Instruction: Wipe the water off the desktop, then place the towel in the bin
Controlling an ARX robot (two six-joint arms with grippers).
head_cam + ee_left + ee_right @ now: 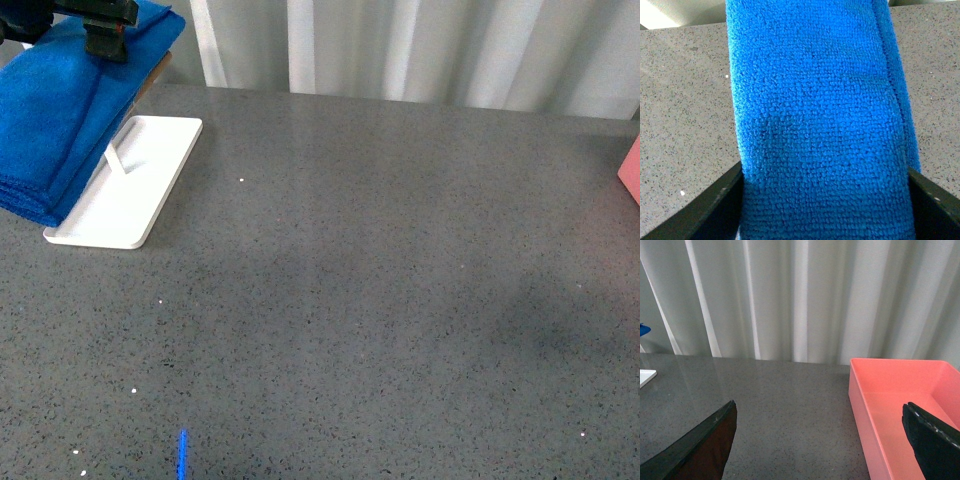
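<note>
I see a loose lower layer [898, 92] showing along the towel's fold, so I expect the bright blue towel [817, 120] to bunch and sag around my right gripper when I carry it.
The bright blue folded towel [60, 110] hangs above the far left of the grey speckled desktop [380, 300], partly covering the white tray. My left gripper [108, 35] is open astride the towel's upper end. In the left wrist view the towel [825, 120] fills the gap between both dark fingers [715, 210]. The salmon-pink bin [631, 168] shows as a corner at the right edge. In the right wrist view the bin [900, 405] is empty, and my right gripper [825, 440] stands open over its near wall and the desktop [780, 410]. I cannot make out any water.
A flat white tray [140, 190] with a small upright bar lies at the far left. Pale curtains [420, 50] hang behind the desktop's far edge. A short blue streak [183, 455] marks the desktop near the front.
</note>
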